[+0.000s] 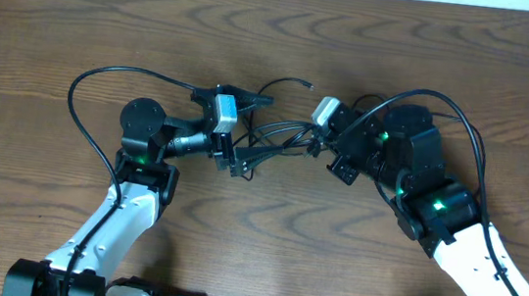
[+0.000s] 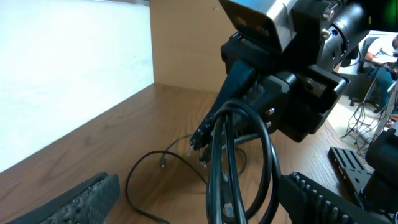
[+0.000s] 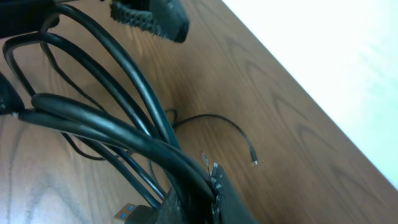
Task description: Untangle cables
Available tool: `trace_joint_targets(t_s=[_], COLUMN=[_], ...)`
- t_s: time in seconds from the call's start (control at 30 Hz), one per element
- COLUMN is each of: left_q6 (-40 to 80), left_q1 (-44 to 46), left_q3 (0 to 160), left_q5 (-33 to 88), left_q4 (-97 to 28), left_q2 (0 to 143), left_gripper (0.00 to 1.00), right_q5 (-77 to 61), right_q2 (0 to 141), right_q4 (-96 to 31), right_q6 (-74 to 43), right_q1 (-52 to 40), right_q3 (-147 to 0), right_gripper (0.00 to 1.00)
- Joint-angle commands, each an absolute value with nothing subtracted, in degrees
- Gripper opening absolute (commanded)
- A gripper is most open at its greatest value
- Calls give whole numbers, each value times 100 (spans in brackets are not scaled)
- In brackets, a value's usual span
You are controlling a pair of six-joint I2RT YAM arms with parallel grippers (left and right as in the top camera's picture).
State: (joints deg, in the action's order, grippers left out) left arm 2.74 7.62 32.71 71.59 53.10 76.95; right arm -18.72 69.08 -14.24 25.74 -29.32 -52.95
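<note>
Several cables together [image 3: 181, 173] are held tight in my right gripper by the USB plug, so my left gripper should hold the loops [image 1: 284, 132] while my right gripper opens and turns to grip again.
The cables [image 1: 281, 133] form a bundle of black loops stretched between my two grippers at the table's middle. My left gripper [image 1: 254, 135] is open, with its fingers [image 2: 81, 199] spread wide on either side of the hanging loops [image 2: 231, 155] and not touching them. My right gripper [image 1: 314, 145] is shut on the bundle's other side. The right wrist view shows that gripper [image 3: 211, 182] clamped on several black cables [image 3: 112, 127]. A blue-tongued USB plug [image 3: 127, 211] sits just below the grip. One thin black cable [image 3: 217, 121] trails over the table to a small plug end [image 3: 253, 160].
The thin loose cable end [image 1: 301, 83] lies on the wood behind the grippers. A low wall [image 2: 74, 74] borders the table's far edge. Both arms' own thick black wires arch over the table beside their bases [image 1: 92, 100].
</note>
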Motion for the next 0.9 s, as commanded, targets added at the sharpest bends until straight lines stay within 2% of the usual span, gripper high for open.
trace_joint_targets(t_s=[0.0, 0.23, 0.33, 0.43, 0.47, 0.5, 0.83, 0.87], left_q6=[235, 233, 235, 235, 235, 235, 235, 235], left_q1=[786, 786, 786, 786, 786, 786, 786, 786], left_q3=[3328, 3328, 3328, 3328, 3328, 3328, 3328, 3328], left_q5=[7131, 7129, 7131, 7131, 7131, 7131, 7131, 7131], left_q4=[5341, 5339, 5341, 5339, 5339, 5341, 5341, 5341], left_q2=[7706, 7706, 7706, 7706, 7706, 7706, 7706, 7706], left_gripper=[83, 39, 32, 20, 11, 8, 7, 7], right_q5=[-2027, -2051, -2053, -2071, -2071, -2071, -2038, -2014], right_q2=[6978, 6978, 6978, 6978, 6978, 6978, 6978, 6978], right_q4=[-1527, -1610, -1610, -1610, -1610, -1610, -1658, -1673], right_q6=[2491, 2491, 2488, 2488, 2488, 2488, 2488, 2484], right_q1=[-2980, -3020, -3048, -3072, -3089, -3105, -3144, -3144], right_q3=[-5334, -5334, -5334, -5334, -5334, -5334, -5334, -5334], right_gripper=[1, 1, 1, 1, 1, 1, 1, 7])
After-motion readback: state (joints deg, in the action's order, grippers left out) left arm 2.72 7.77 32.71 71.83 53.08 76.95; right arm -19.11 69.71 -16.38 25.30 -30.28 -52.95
